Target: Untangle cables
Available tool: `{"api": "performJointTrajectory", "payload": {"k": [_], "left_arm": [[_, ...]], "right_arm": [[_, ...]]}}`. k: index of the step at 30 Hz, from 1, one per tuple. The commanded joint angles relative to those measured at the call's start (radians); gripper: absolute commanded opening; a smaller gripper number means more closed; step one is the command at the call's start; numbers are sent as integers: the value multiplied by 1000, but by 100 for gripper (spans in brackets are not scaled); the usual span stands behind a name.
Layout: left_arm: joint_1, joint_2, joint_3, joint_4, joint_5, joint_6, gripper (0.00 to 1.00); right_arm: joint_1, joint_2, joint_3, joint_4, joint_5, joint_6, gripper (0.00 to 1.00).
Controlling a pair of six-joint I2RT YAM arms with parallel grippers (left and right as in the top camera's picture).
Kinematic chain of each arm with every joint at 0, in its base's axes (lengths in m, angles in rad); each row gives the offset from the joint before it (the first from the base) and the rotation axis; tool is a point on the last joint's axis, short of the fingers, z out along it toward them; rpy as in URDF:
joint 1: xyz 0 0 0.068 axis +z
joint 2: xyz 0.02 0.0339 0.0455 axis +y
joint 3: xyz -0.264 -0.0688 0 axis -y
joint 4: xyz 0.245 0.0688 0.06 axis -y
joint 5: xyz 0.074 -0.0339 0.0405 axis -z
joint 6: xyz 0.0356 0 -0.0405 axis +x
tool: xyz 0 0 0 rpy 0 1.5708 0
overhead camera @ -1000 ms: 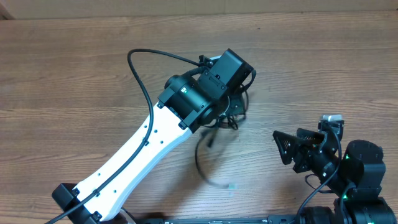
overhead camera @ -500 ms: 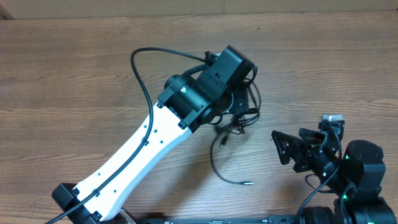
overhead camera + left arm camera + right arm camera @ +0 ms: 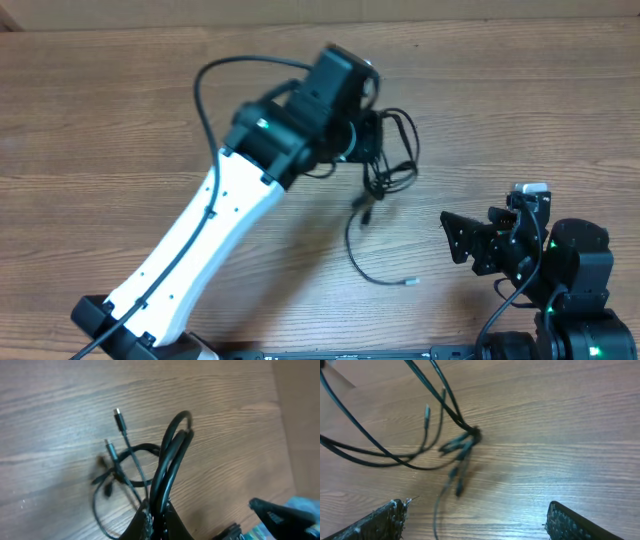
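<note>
The tangled cables (image 3: 131, 467) will come along as one bundle when I lift with my left gripper, because coils (image 3: 145, 448) cross behind the held loop.
The thin black cables (image 3: 388, 165) lie in a tangle near the table's middle. One strand trails down to a small silver plug (image 3: 407, 283). My left gripper (image 3: 362, 128) is shut on a loop of the cables (image 3: 170, 455) and holds it above the wood; two plug ends (image 3: 117, 412) hang beside the loop. My right gripper (image 3: 462, 243) is open and empty, to the right of the tangle. In the right wrist view its fingers (image 3: 385, 519) stand wide apart, with the knotted cables (image 3: 472, 435) ahead of them.
The wooden table (image 3: 520, 90) extends on all sides. The left arm's own thick black wire (image 3: 205, 85) arcs over the table at upper left. The right arm's base (image 3: 575, 270) sits at the bottom right corner.
My left gripper has moved left and back with the cable loop in it. The tangle shifted right of it, and a loose strand's end has swung to the right and slightly back. The right arm is still.
</note>
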Motion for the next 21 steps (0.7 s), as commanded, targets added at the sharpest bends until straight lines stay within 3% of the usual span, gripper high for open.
{"api": "performJointTrajectory", "payload": {"k": [1, 9, 20, 21], "left_arm": [[51, -54, 62, 6, 204, 131, 4], [119, -56, 93, 21, 476, 192, 4], [121, -55, 93, -21, 617, 316, 4], [121, -56, 93, -26, 617, 325, 4]], "right_arm": [[4, 10, 10, 18, 15, -32, 88], [4, 76, 9, 123, -97, -138, 89], [4, 259, 10, 371, -304, -162, 89], [4, 300, 10, 403, -329, -162, 85]]}}
